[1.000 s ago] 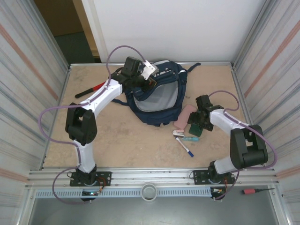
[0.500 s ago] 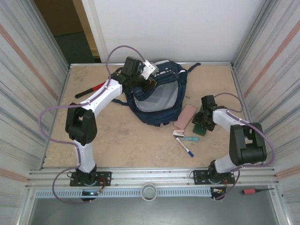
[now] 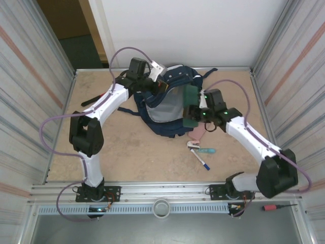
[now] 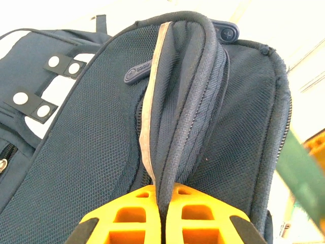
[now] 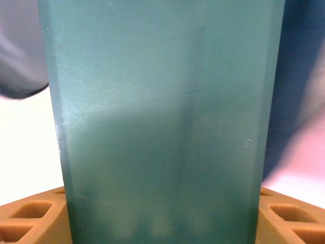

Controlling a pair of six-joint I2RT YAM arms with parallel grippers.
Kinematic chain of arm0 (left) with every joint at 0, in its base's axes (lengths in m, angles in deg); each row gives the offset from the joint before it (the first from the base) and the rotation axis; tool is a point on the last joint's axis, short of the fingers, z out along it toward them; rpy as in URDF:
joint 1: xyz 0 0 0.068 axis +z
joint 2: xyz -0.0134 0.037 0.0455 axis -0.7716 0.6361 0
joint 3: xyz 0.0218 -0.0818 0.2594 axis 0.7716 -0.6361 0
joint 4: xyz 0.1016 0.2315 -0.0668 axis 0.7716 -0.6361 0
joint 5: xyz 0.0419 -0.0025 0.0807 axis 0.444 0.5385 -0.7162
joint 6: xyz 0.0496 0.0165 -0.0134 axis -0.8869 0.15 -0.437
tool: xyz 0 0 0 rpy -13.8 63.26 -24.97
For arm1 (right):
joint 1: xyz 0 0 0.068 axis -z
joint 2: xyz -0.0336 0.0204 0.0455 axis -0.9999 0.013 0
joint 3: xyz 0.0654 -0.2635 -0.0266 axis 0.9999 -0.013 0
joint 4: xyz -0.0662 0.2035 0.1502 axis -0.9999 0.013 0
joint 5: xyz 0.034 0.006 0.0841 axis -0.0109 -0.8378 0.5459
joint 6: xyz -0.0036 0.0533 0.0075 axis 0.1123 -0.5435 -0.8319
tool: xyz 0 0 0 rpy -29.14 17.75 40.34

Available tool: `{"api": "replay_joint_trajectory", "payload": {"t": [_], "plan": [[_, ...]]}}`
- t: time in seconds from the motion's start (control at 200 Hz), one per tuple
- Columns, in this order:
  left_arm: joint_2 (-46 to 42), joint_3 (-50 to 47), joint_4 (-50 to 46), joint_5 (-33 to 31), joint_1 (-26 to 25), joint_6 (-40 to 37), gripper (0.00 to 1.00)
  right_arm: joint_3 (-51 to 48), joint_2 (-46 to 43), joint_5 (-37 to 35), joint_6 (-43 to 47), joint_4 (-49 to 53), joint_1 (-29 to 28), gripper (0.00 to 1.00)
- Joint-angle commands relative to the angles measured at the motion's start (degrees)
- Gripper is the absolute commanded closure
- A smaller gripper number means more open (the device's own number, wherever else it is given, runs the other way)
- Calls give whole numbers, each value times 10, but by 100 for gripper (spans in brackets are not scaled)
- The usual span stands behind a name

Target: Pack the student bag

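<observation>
My left gripper is holding the student bag's opening (image 3: 175, 93) open beside the green case, so my right gripper should go inward next and let go over the grey lining (image 3: 165, 111).
The student bag (image 3: 170, 114), a navy backpack, lies at the back middle of the table. My left gripper (image 3: 160, 84) is shut on a fold of its top rim, and that fabric edge (image 4: 175, 127) runs straight down between the orange fingers (image 4: 127, 216). My right gripper (image 3: 197, 113) is shut on a flat dark green case (image 3: 190, 104) and holds it upright over the bag's right side. The right wrist view has the green case (image 5: 162, 112) across most of it, with orange fingers (image 5: 30, 216) at either bottom corner. Its green edge (image 4: 299, 178) is blurred in the left wrist view.
A pink case (image 3: 198, 134) lies right of the bag, partly under my right arm. A small white item (image 3: 193, 144), a teal pen (image 3: 204, 150) and a blue-tipped pen (image 3: 201, 159) lie in front of it. A dark-handled tool (image 3: 87, 101) lies at the left.
My right gripper has closed on the green case, lifted it off the table at the right and carried it left over the bag. The left gripper still holds the rim, shifted slightly.
</observation>
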Motion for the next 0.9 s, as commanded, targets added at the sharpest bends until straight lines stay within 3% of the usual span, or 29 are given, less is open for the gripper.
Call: {"api": "replay_joint_trajectory", "payload": {"t": [0.0, 0.261, 0.421, 0.506, 0.631, 0.731, 0.892], "plan": [[-33, 62, 39, 67, -1, 2, 100, 36, 58, 94, -79, -58, -15, 55], [-9, 122, 13, 114, 6, 1, 100, 116, 202, 114, -182, -134, -5, 54], [-10, 121, 9, 119, 9, -6, 100, 167, 280, 22, -233, -177, 6, 47], [-11, 121, 2, 118, 12, -13, 100, 212, 330, -24, -247, -200, 3, 39], [-10, 121, -4, 106, 20, -19, 100, 290, 395, -5, -234, -214, 1, 21], [-10, 116, -9, 97, 22, -25, 100, 303, 385, -9, -183, -165, -7, 10], [-11, 99, 2, 93, 27, -24, 100, 190, 290, 4, -151, -158, 2, 8]]}}
